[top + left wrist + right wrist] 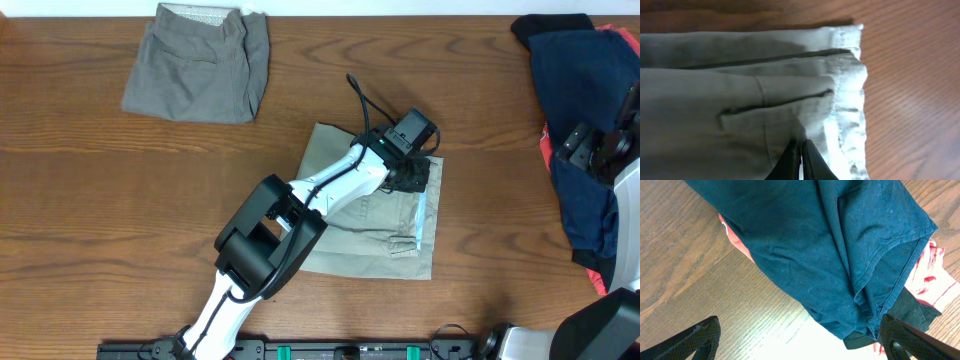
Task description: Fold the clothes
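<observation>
My left gripper should stroke back along the shorts' waistband toward the shorts' near edge, because the shorts' top layer ridges up near the shorts' far edge ahead of it.
The pale khaki-green shorts lie folded in the middle of the table, their light bluish waistband along the right edge. My left gripper rests on their upper right part. In the left wrist view its fingers are shut together, tips against the cloth beside the waistband. Whether cloth is pinched between them I cannot tell. My right gripper is open over a heap of navy cloth at the far right. In the right wrist view its fingers spread wide above the navy piece, touching nothing.
Darker grey shorts lie folded at the back left. Under the navy piece, red cloth and a black piece stick out. A black cable runs behind the left wrist. The table is brown wood.
</observation>
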